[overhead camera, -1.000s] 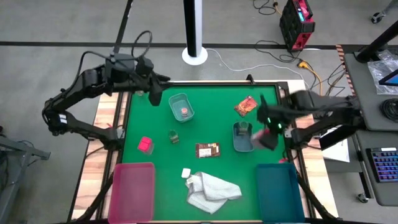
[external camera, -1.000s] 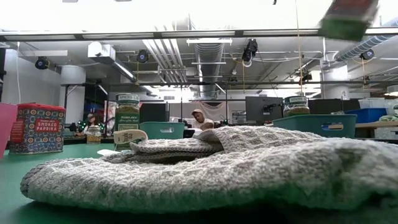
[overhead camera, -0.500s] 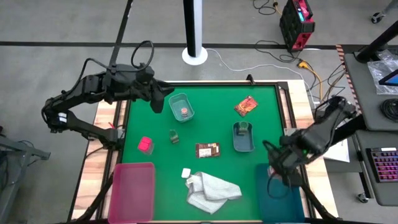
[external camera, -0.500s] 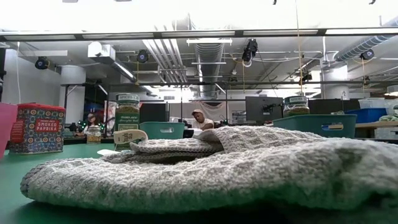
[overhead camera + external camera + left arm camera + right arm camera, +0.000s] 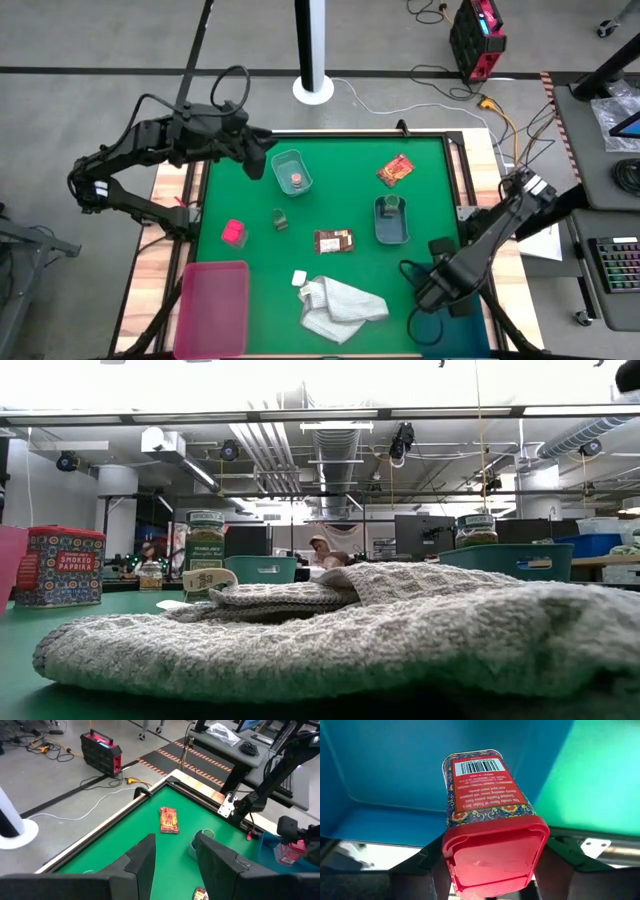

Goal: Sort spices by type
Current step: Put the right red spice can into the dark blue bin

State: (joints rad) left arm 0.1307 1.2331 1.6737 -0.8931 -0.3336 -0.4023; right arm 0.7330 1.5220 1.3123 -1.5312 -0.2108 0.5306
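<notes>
I keep lowering my right gripper, as the red spice tin's base [image 5: 473,757] points down at the teal bin's clear bottom [image 5: 400,767], until the tin's base touches the bin's bottom, and then let go.
My right gripper [image 5: 432,293] hangs over the teal bin [image 5: 470,330] at the near right, shut on a red spice tin [image 5: 485,795]. My left gripper [image 5: 258,156] stands open and bare above the far left of the green mat. On the mat lie a red-lidded spice tin [image 5: 234,233], a green jar [image 5: 280,218], a brown packet [image 5: 334,241] and a red-orange packet [image 5: 395,171]. A pink-topped jar [image 5: 296,180] stands in one pale tray [image 5: 283,160]. A green jar [image 5: 391,203] stands in the other tray [image 5: 392,232]. My right gripper pinches the tin between its two fingers [image 5: 431,870], on two opposite sides near the red lid end [image 5: 495,852]. The fingers come from above, slanting steeply down. The tin is lifted clear, lid toward the wrist and base pointing down into the teal bin [image 5: 380,770].
A white knitted cloth [image 5: 340,305] lies at the near middle and fills the foreground of the low view. A pink bin [image 5: 212,305] sits at the near left. A small white item [image 5: 298,278] lies beside the cloth. A raised frame [image 5: 455,170] runs along the mat's edge.
My right gripper has swung from beside the right-hand tray toward the table's near edge and gone down over the teal bin, tipping to point steeply down, with the red tin still in its fingers.
</notes>
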